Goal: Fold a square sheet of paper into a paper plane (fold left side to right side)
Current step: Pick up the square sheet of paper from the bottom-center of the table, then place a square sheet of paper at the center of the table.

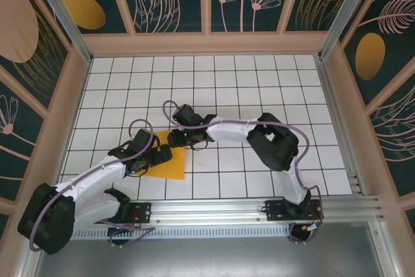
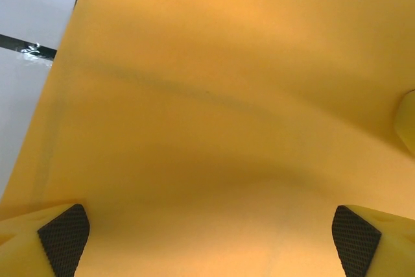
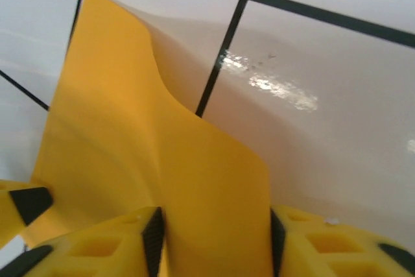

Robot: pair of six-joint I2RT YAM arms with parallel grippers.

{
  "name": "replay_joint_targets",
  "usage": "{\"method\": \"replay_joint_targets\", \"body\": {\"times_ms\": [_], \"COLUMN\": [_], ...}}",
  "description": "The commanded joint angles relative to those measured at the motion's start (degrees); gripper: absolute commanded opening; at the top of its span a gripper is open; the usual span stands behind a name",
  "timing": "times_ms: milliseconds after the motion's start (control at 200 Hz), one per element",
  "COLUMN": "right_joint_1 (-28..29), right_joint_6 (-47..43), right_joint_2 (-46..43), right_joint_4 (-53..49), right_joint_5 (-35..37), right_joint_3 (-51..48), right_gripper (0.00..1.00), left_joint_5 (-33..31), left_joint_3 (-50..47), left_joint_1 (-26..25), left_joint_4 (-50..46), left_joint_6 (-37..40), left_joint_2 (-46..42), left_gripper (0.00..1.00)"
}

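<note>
The sheet's raised hump (image 3: 217, 215) is between the right gripper's fingers, so the robot's left gripper stays open, keeps going up and will then close on the loose edge of the lifted sheet.
The square sheet of paper (image 1: 174, 165) is orange-yellow and lies on the white grid left of centre, partly under both arms. My left gripper (image 1: 155, 154) hovers over its left part. In the left wrist view the sheet (image 2: 227, 95) bows upward and the left gripper (image 2: 211, 241) is open, its pads (image 2: 63, 238) wide apart above the paper. My right gripper (image 1: 176, 139) reaches in at the sheet's far edge. There the paper (image 3: 130, 141) rises in a hump, and the right gripper (image 3: 214, 241) stands half closed around it, pads (image 3: 154, 238) touching its sides.
The white gridded tabletop (image 1: 259, 76) spreads behind and to the right of the sheet. Pink-framed patterned walls (image 1: 58, 115) close in three sides. An aluminium rail (image 1: 220, 209) with both arm bases runs along the near edge.
</note>
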Motion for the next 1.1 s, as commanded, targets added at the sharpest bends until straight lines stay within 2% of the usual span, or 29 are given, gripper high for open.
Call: {"method": "replay_joint_targets", "body": {"times_ms": [0,165,305,480,611,616,711,771,921,1091], "right_joint_1": [-1.4,-5.0,-10.0,-17.8,-24.8,-26.4,-31.8,-34.7,-38.5,-39.4], "right_joint_6": [0.5,1.6,0.4,-8.7,-14.0,-14.2,-17.1,-20.3,-25.6,-33.4], "right_joint_2": [-3.7,-9.7,-15.6,-25.6,-34.5,-35.2,-39.9,-42.4,-45.9,-47.8], "right_joint_4": [3.4,13.5,19.9,20.6,21.1,21.0,18.7,14.8,7.3,-4.6], "right_joint_5": [-4.4,-10.1,-14.5,-20.4,-29.4,-30.0,-35.6,-39.2,-46.4,-52.5], "right_joint_3": [-3.6,-12.9,-20.2,-25.8,-29.0,-29.1,-29.1,-27.2,-21.6,-11.6], "right_gripper": [0.39,0.27,0.26,0.25,0.25,0.25,0.25,0.24,0.24,0.24], "left_joint_5": [1.3,-0.5,-2.4,-0.6,8.6,8.6,19.8,24.6,34.4,44.3], "left_joint_3": [-0.4,2.6,6.8,12.1,14.9,15.1,16.7,18.8,24.7,28.4], "left_joint_1": [-0.4,-0.3,-0.3,-0.4,2.2,2.5,7.1,8.4,8.9,8.9], "left_joint_4": [1.5,1.3,0.5,6.0,15.3,15.7,23.7,26.7,31.1,34.7], "left_joint_6": [-1.2,-0.1,1.9,6.9,11.1,11.2,12.7,15.5,24.1,30.2], "left_joint_2": [-3.0,-8.2,-10.3,-8.1,-4.1,-4.0,-0.8,1.0,3.5,4.4], "left_gripper": [0.99,0.99,0.98,0.98,0.99,0.98,0.99,0.99,0.99,0.98]}}
